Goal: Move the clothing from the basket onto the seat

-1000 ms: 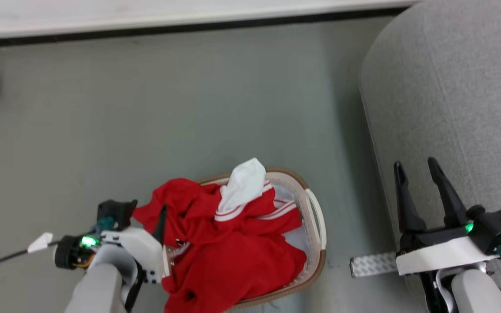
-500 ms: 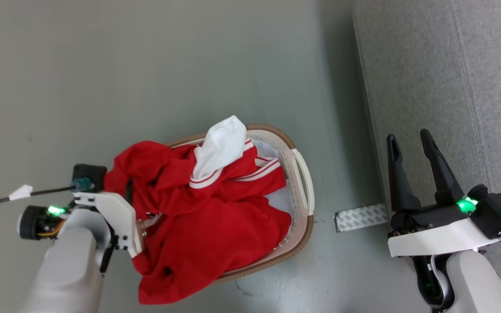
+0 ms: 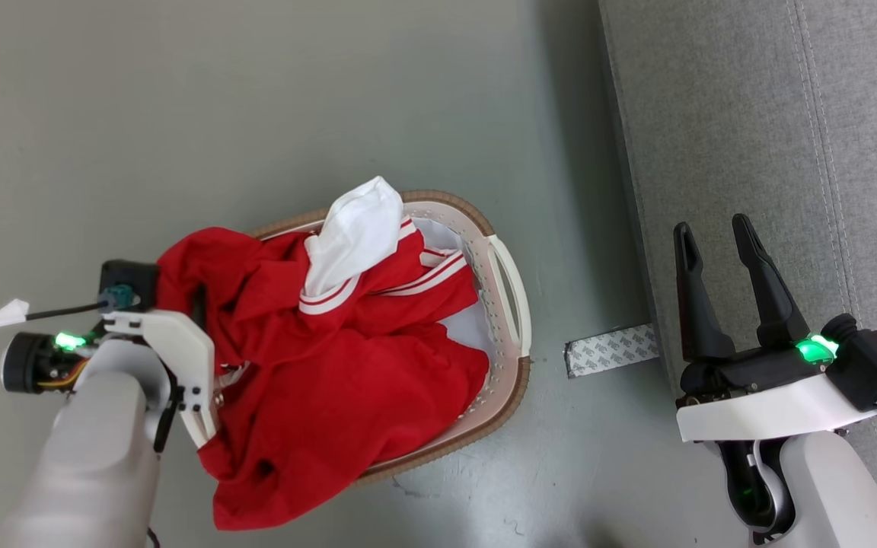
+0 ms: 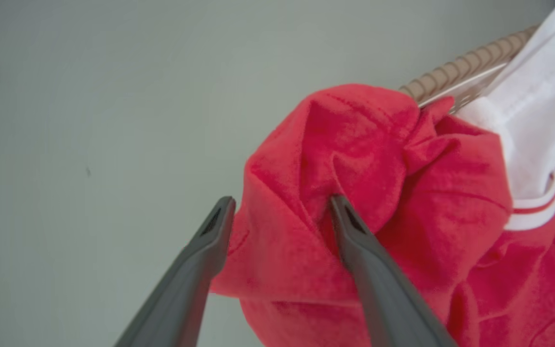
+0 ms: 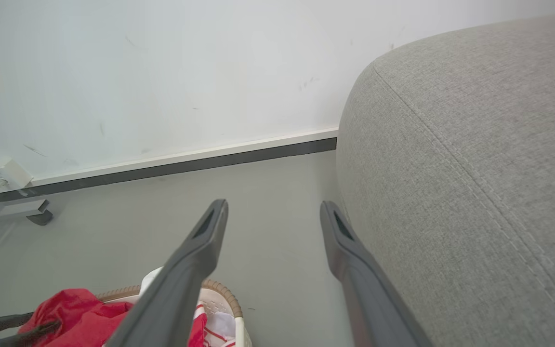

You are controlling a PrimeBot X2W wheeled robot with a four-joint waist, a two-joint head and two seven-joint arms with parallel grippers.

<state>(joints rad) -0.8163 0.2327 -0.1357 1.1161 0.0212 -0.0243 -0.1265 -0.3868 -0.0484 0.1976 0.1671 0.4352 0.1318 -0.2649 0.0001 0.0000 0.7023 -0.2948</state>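
Observation:
The white piece [image 3: 355, 232] comes out of the red clothing's striped trim [image 3: 330, 297], so I expect the white piece to hang from the red clothing when I pick up the red clothing's fold.
The clothing [image 3: 347, 373] is a heap of red garments with white stripe trim and a white piece [image 3: 355, 228] on top. It fills the basket [image 3: 511, 304] and spills over the left and near rims onto the floor. In the left wrist view my left gripper [image 4: 280, 207] is open. One finger presses into a red fold [image 4: 354, 159] at the heap's left edge, the other lies beside it over the floor. My right gripper [image 3: 711, 225] is open and holds nothing, at the left edge of the seat [image 3: 773, 152]. The right wrist view shows that gripper [image 5: 272, 205] beside the seat [image 5: 475, 168].
A grey patterned strip [image 3: 610, 348] lies on the floor between basket and seat. A black cable with a white tag [image 3: 8, 312] trails off left. The right wrist view shows a white wall with a dark baseboard [image 5: 162, 166] and a grey metal foot [image 5: 22, 212].
The whole head picture has shifted, so the camera moved; the wall strip has left it. Both grippers stay open, the left one still at the red heap's left edge.

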